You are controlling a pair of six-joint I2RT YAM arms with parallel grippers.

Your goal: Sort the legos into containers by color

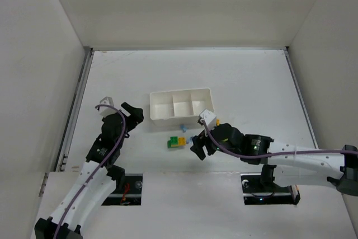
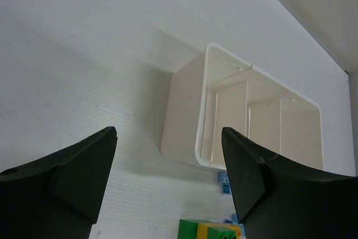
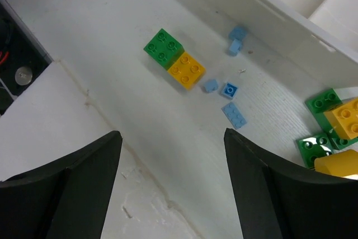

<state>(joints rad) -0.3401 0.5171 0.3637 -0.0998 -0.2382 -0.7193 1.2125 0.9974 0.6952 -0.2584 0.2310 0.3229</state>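
The green and yellow legos (image 1: 177,141) are stuck together, so the robot's right gripper should raise the pair over the tray (image 1: 182,103) for the left gripper to pull apart before sorting.
The white tray (image 1: 180,104) with its three containers lies mid-table; none of the legos show inside it in any view. Loose legos lie in front of it: a joined green (image 3: 164,47) and yellow (image 3: 187,70) pair (image 1: 177,141), and several small light blue pieces (image 3: 234,114) (image 1: 183,127). More green (image 3: 324,102) and yellow (image 3: 347,117) bricks sit at the right wrist view's right edge. My right gripper (image 1: 196,147) (image 3: 172,135) hovers open just right of the pile, holding nothing. My left gripper (image 1: 133,117) (image 2: 168,138) stands open left of the tray (image 2: 184,116), facing its end wall, with the green and yellow pair (image 2: 212,230) below.
White enclosure walls stand at the back and both sides of the table. A raised white ledge (image 3: 61,138) with the arm bases runs along the near edge, close under my right gripper. The yellow part (image 1: 217,121) beside my right wrist is a lego brick among green ones.
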